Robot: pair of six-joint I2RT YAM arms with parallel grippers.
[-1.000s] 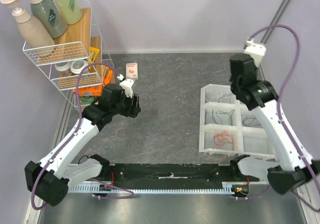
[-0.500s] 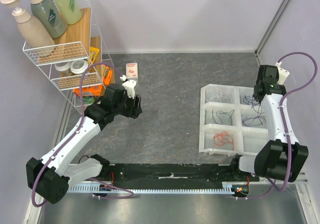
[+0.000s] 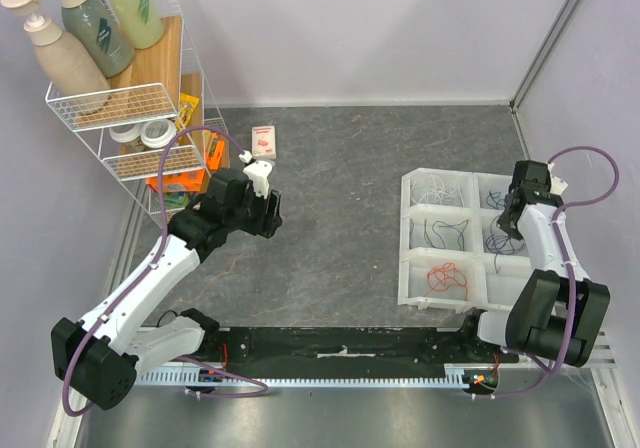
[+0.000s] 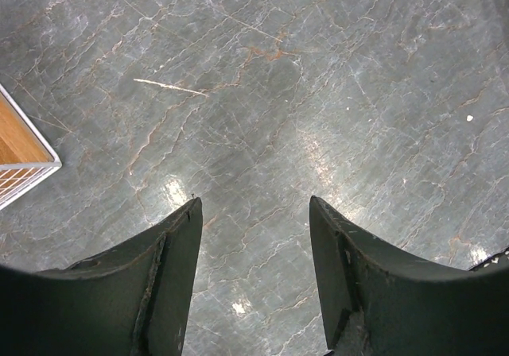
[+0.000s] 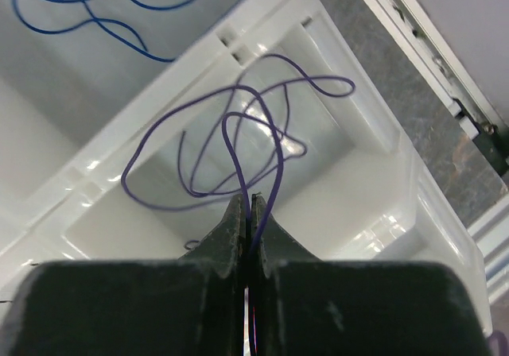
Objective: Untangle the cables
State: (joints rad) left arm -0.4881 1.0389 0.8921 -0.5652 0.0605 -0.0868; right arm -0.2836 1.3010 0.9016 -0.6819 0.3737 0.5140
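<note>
The purple cable's loops [image 5: 238,143] are inside its compartment, clear of the dark blue cable, so my right gripper should lower next and let go over the compartment's bottom [image 5: 320,143].
A white six-compartment tray [image 3: 476,218] sits on the right of the table. It holds an orange-red cable [image 3: 447,278], a dark cable [image 3: 447,233], a white cable [image 3: 435,193] and dark blue cables [image 3: 505,243]. My right gripper [image 3: 515,213] is low over the tray's right column. In the right wrist view it [image 5: 246,197] is shut on a looping purple cable [image 5: 231,153] over a compartment, with a dark blue cable [image 5: 151,54] in the compartment beyond. My left gripper [image 3: 268,211] is open and empty over bare table, as the left wrist view [image 4: 254,201] also shows.
A wire rack [image 3: 130,98] with pump bottles and tape rolls [image 3: 150,133] stands at the back left; its corner shows in the left wrist view [image 4: 24,161]. A small card box [image 3: 264,142] lies behind the left gripper. A thin pale streak is part of the table's marbled pattern.
My right arm has swung from high over the tray's back edge to the right and down, low over the tray's right column. The left arm has barely moved.
</note>
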